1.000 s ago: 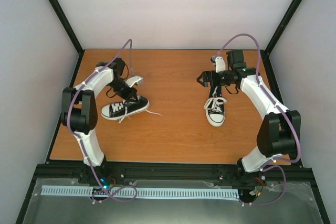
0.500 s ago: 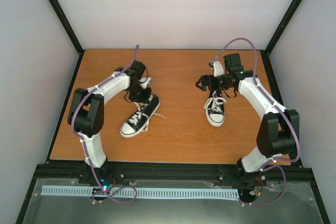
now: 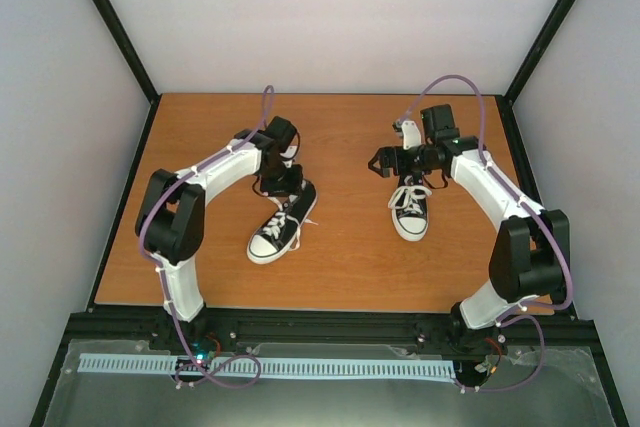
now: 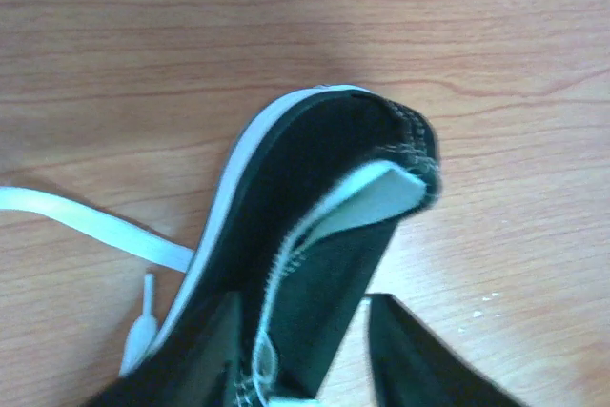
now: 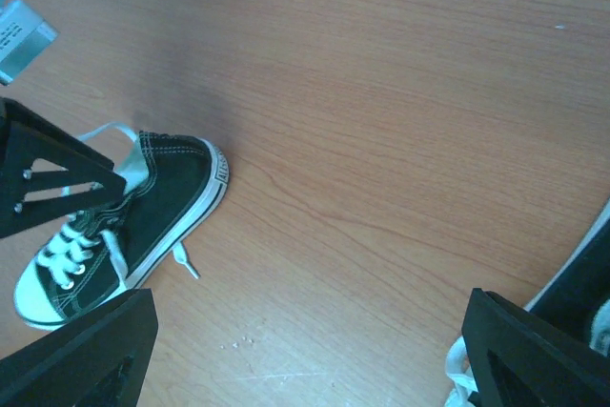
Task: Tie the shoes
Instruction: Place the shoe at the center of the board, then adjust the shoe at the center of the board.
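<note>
My left gripper is at the slanted shoe's heel (image 3: 308, 190), behind the shoe's loose laces, so it should grab one lace (image 4: 95, 226) and my right gripper should grab the other.
Two black shoes with white toe caps lie on the wooden table. The left shoe (image 3: 281, 229) points its toe at the near-left. My left gripper (image 3: 287, 182) sits at its heel. In the left wrist view the jaws of the left gripper (image 4: 315, 369) stand a little apart around the heel wall (image 4: 334, 264), with a gap beside the right finger (image 4: 419, 359). The right shoe (image 3: 410, 213) points toward the near edge, its laces (image 3: 410, 194) tied in a bow. My right gripper (image 3: 383, 162) hovers just behind its heel, wide open and empty (image 5: 310, 359). The left shoe (image 5: 124, 226) also shows in the right wrist view.
A loose white lace (image 4: 86, 221) trails from the left shoe across the wood. Black frame posts (image 3: 110, 22) and white walls close in the table on three sides. A black rail (image 3: 320, 327) runs along the near edge.
My left arm has swung the left shoe from lying crosswise to pointing toward the near edge, and carried it right. Its jaws have come apart slightly. The right arm has barely shifted.
</note>
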`<state>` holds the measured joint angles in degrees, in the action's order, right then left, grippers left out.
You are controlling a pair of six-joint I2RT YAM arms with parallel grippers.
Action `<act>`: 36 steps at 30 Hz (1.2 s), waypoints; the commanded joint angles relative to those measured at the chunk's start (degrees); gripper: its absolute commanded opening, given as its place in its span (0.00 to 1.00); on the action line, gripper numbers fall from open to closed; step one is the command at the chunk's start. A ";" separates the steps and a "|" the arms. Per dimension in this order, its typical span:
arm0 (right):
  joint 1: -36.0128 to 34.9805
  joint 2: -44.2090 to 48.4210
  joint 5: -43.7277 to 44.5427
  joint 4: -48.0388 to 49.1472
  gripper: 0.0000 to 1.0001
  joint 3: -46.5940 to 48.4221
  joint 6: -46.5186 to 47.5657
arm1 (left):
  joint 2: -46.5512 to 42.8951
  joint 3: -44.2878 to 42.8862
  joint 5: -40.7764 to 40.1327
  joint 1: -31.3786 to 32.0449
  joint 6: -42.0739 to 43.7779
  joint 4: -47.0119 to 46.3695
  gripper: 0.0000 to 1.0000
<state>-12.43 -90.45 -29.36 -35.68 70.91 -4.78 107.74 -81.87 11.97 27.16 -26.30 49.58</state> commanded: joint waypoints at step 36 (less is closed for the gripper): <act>-21.48 -34.78 -9.24 -2.61 0.64 24.75 -10.40 | -11.36 21.65 11.13 -9.61 53.22 2.82 0.29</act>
<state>-33.52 -122.91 -33.12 -38.06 92.40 -12.97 97.62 -60.23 18.85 15.88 24.40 53.54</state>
